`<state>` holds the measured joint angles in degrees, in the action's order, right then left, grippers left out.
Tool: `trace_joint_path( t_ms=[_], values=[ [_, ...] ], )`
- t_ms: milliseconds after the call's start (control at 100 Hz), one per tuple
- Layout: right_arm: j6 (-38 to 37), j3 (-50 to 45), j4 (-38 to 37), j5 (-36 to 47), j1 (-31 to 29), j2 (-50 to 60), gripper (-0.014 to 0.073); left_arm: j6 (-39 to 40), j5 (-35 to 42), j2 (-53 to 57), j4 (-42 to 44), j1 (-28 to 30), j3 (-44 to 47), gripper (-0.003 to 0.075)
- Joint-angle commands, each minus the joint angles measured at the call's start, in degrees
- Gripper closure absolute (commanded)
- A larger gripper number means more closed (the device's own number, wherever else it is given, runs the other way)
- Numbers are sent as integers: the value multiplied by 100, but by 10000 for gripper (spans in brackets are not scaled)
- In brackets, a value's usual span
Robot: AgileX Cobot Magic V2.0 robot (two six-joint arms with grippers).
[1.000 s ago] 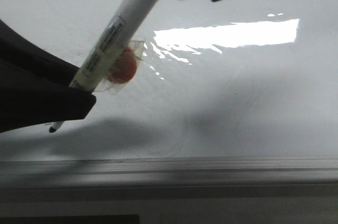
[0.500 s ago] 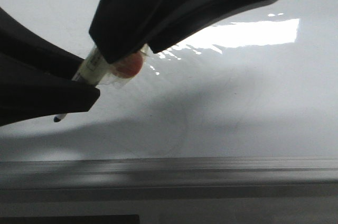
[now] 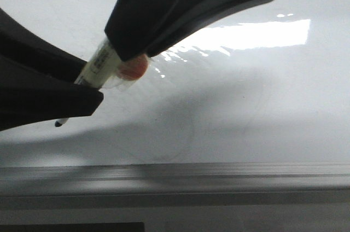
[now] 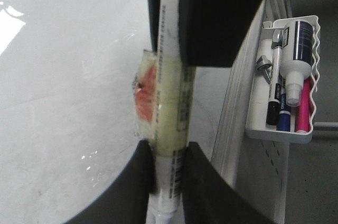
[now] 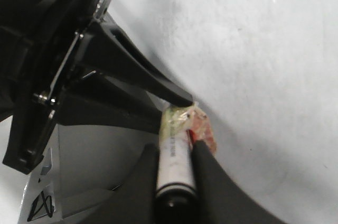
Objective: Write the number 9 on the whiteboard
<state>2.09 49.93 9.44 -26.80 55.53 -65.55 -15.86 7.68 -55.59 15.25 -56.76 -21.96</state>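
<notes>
The robot's left gripper holds the marker's lower body (image 3: pixel 92 74) close to the marker's tip, so it should open and move away before the right gripper writes on the whiteboard (image 3: pixel 165 98).
A white marker (image 3: pixel 101 65) with an orange blob taped to its barrel (image 3: pixel 133 69) slants over the glossy whiteboard (image 3: pixel 262 95). My left gripper (image 3: pixel 87 87) is shut on its lower barrel, and the black tip (image 3: pixel 58 123) pokes out below, close to the board. Whether the tip touches, I cannot tell. My right gripper (image 3: pixel 123 51) comes from above and is shut on the upper barrel. The right wrist view shows the marker's capped end (image 5: pixel 175 182) between my right gripper (image 5: pixel 177 174). In the left wrist view, the barrel (image 4: pixel 171 118) runs through my left gripper (image 4: pixel 169 176). The number 9 is out of view.
A grey metal edge strip (image 3: pixel 219 180) runs along the board's near side. A bright glare patch (image 3: pixel 246 34) lies on the board, with faint grey smudges around it. Beside the board hangs a white tray (image 4: pixel 274 134) holding spare markers (image 4: pixel 274 92) and a bottle (image 4: pixel 298 55).
One second ago the right gripper hung above the marker's top end. It has come down over the upper barrel and now grips it. The left gripper and marker tip have barely moved.
</notes>
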Motion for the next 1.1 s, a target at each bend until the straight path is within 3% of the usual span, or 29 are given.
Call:
trace_joint_path(
  t_ms=[0,150,260,450,750,1090],
  values=[
    [56,213,-3,411,10,76,659,26,329,73,-84,-42,-186,677],
    [56,213,-24,396,10,86,658,26,210,115,-180,-42,-186,495],
    [56,213,-24,331,-1,192,658,26,-70,348,-644,-31,-186,433],
    [-106,222,-24,94,-283,580,657,26,-706,1234,-1188,-30,-186,434],
    [-209,797,-223,-739,-1071,760,636,26,-672,1819,-1525,-30,-186,435],
    [-853,1080,-768,-779,-1433,491,636,26,-80,1819,-1792,-30,-186,435]
  ],
)
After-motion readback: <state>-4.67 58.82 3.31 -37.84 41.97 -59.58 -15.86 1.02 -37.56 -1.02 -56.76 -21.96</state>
